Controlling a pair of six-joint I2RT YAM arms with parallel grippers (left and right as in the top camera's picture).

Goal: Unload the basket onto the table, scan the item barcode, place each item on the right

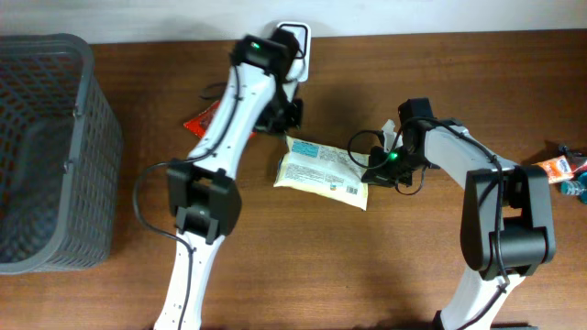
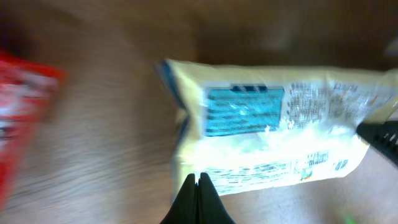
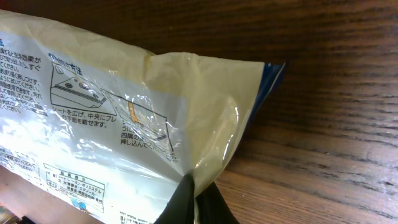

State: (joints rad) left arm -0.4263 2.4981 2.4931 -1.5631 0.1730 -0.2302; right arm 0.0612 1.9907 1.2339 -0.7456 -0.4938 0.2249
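Observation:
The left gripper's closed fingers are over the pack's blue-edged end [image 1: 282,163], so next the left gripper moves back and opens, clear of that end [image 1: 282,167], before the robot turns the pack over.
The item is a cream plastic pack [image 1: 321,171] with a blue label, held up above the wooden table between the two arms. A small barcode shows near its right end in the overhead view. My right gripper [image 1: 371,171] is shut on the pack's right edge, and in the right wrist view the film [image 3: 155,99] is pinched between the black fingers [image 3: 186,199]. My left gripper [image 1: 288,119] hangs shut and empty by the pack's upper left end. In the left wrist view its closed tips [image 2: 199,179] sit over the near edge of the pack [image 2: 273,130], which is blurred.
A grey mesh basket [image 1: 46,151] fills the left side of the table. A red packet [image 1: 200,120] lies beside the left arm. A white device [image 1: 298,38] stands at the table's back edge, partly behind the left wrist. Small orange and teal items [image 1: 564,170] lie far right.

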